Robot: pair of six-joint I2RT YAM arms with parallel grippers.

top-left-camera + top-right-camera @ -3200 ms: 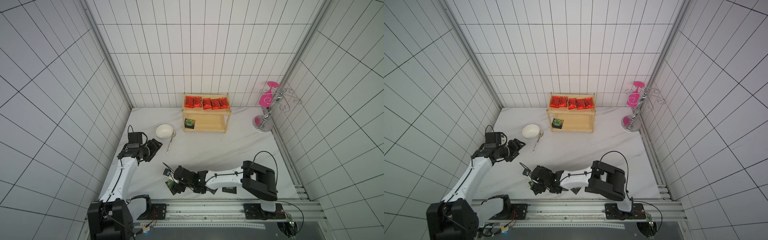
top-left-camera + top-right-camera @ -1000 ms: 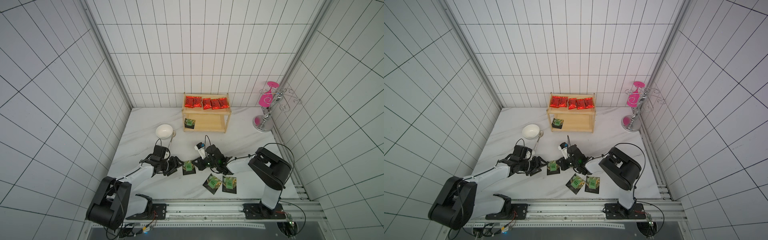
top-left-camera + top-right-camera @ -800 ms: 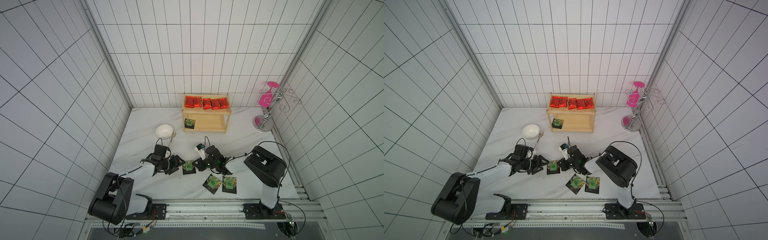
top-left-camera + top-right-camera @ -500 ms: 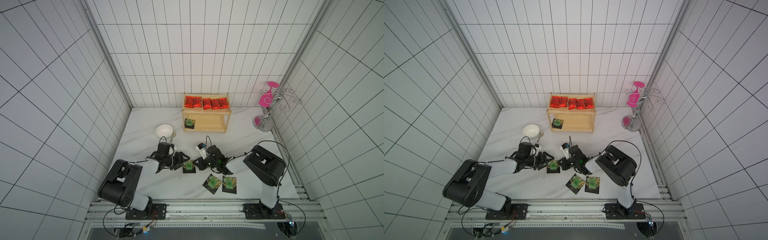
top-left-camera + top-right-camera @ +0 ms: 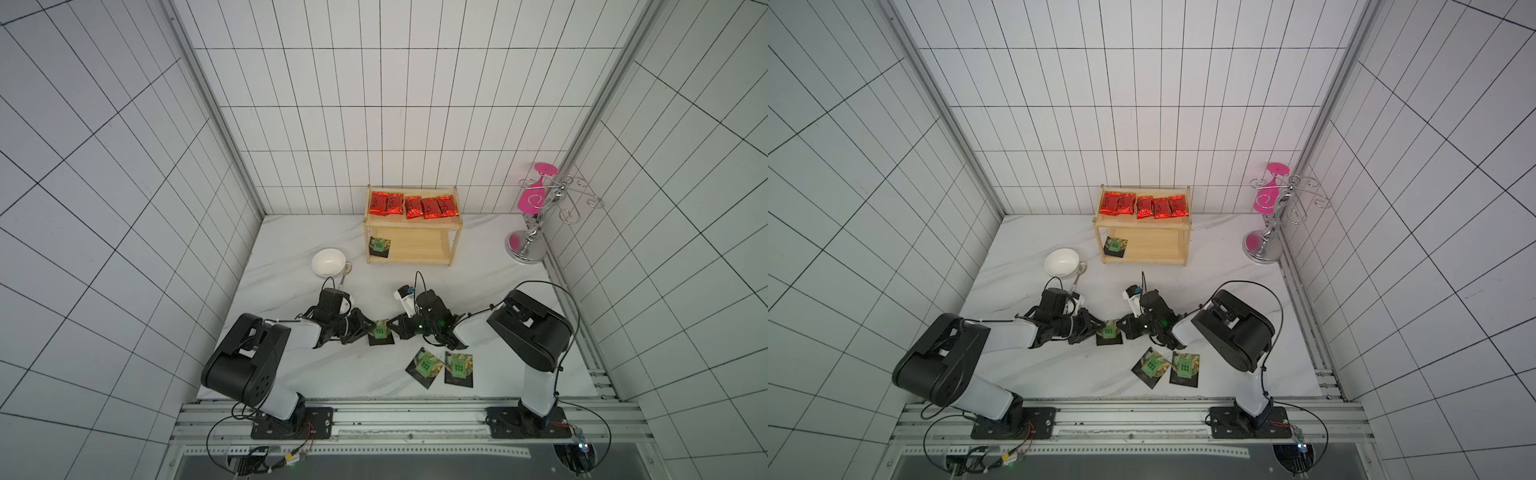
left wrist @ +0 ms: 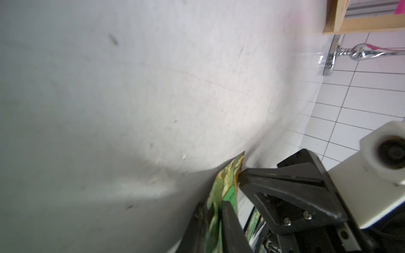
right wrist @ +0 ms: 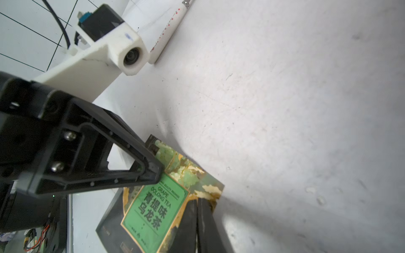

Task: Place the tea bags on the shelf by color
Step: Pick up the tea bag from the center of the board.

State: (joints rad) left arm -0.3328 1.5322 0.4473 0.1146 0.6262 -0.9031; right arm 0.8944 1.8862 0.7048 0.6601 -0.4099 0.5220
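Observation:
A green tea bag (image 5: 379,246) takes up the end of the lower level nearest my left gripper, so my right gripper should take the bag my left gripper holds and move it to the free space (image 5: 403,249) next to the green one.
A dark tea bag with a green label (image 5: 380,331) (image 5: 1109,331) is held tilted above the table's centre, between both grippers. My left gripper (image 5: 370,328) (image 6: 213,208) is shut on its one edge (image 6: 228,181). My right gripper (image 5: 392,328) (image 7: 198,202) is shut on the opposite corner (image 7: 157,210). The shelf (image 5: 453,226) stands at the back. Several red tea bags (image 5: 413,206) lie in a row on its top tier and one green tea bag (image 5: 379,246) on its lower tier. Two more green tea bags (image 5: 424,366) (image 5: 459,368) lie on the table near the front.
A white bowl (image 5: 328,262) with a spoon (image 5: 344,276) beside it sits left of the shelf, just behind my left arm. A chrome stand (image 5: 527,249) carrying a pink glass (image 5: 534,199) is at the back right corner. Tiled walls enclose the table.
My left gripper came in from the left and closed on the green tea bag that my right gripper holds at the table's centre. The right gripper has also closed on it.

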